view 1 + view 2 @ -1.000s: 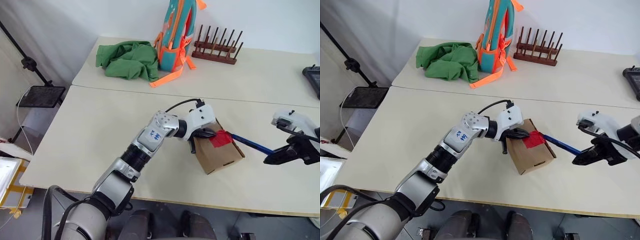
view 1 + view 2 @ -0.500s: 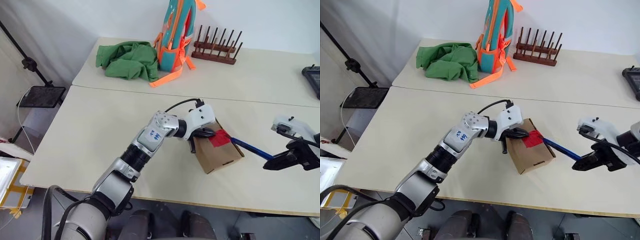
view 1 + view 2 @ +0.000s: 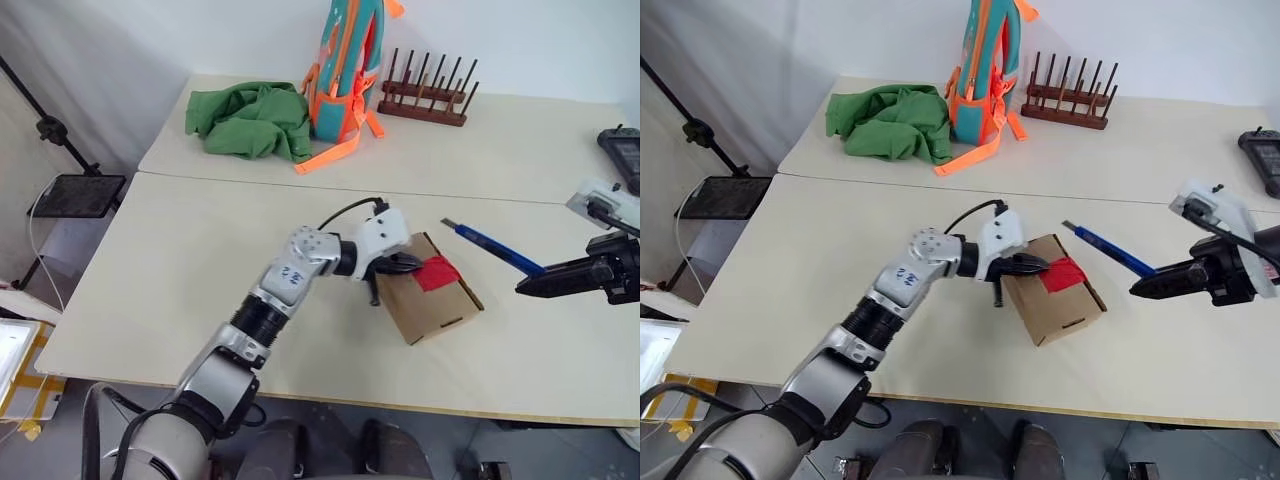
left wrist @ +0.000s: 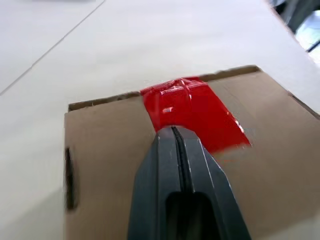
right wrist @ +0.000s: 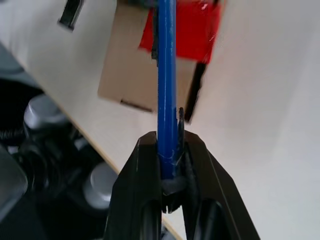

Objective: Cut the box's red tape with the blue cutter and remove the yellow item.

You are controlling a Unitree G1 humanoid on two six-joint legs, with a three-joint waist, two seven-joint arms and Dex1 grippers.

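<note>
The right gripper holds the blue cutter at an angle by its back end [image 3: 538,268], so the left gripper should hold the cutter while the right gripper takes hold again further up its body [image 3: 505,252].
The brown box [image 3: 428,305] lies on the near table with its lid down and the red tape [image 3: 437,272] across its top edge. My left gripper [image 3: 405,265] is shut, its tips resting on the lid at the tape's edge [image 4: 192,112]. My right gripper [image 3: 522,289] hovers to the box's right, shut on the blue cutter [image 3: 495,248]. The cutter's tip points toward the far side of the box and stands clear of the tape. In the right wrist view the cutter [image 5: 166,75] runs out over the box [image 5: 127,70]. The yellow item is left of the near table.
On the far table lie a green cloth [image 3: 250,120], a teal and orange backpack [image 3: 350,60] and a wooden peg rack [image 3: 425,100]. A black controller [image 3: 622,152] sits at the right edge. A black stand [image 3: 75,190] is left of the tables.
My right gripper has lifted and moved toward the far side, taking the cutter's tip off the red tape. My left gripper stays on the lid. The camera has shifted slightly.
</note>
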